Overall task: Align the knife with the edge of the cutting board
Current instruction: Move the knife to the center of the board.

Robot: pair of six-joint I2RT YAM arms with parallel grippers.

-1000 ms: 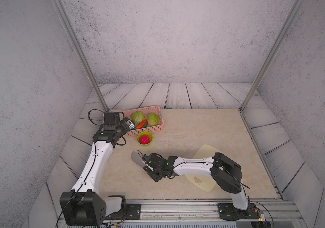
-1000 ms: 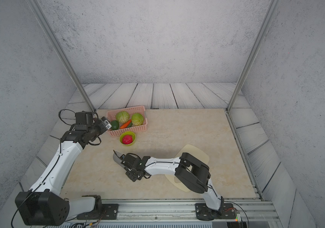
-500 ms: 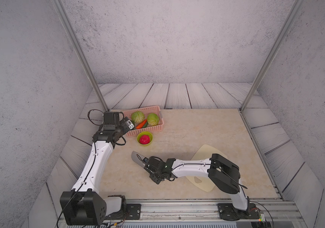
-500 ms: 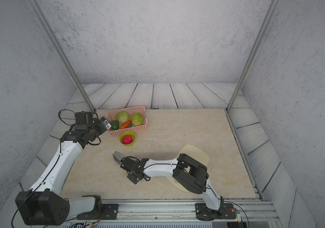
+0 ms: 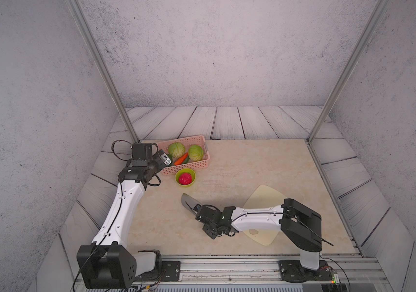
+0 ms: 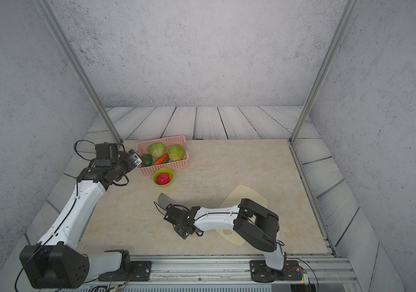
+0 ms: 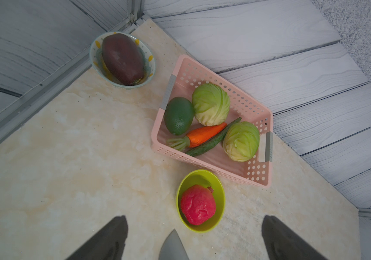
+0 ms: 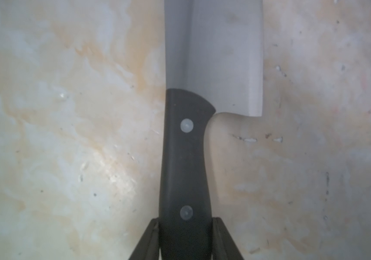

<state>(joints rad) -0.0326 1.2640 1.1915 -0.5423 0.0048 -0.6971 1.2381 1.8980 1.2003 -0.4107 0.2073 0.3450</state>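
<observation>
The knife's blade points at a slant away from the cutting board, so the robot's right gripper should swing the knife closer and then turn the cutting board by its hole.
The knife lies flat on the beige tabletop, its grey blade pointing away from the cutting board toward the back left. My right gripper is shut on its black riveted handle, one jaw on each side near the rear rivet. The cutting board, pale cream, lies to the right of the knife, partly under my right arm in both top views. My left gripper hangs open and empty above the table beside the basket, and the knife's blade tip shows below it.
A pink basket at the back left holds two cabbages, a carrot, a cucumber and an avocado. A green bowl with a red fruit stands in front of it, close to the blade tip. A patterned bowl with a purple vegetable sits in the corner.
My right gripper's jaws have closed onto the knife handle, and that wrist has moved to the right, taking the knife with it. The left arm has not moved.
</observation>
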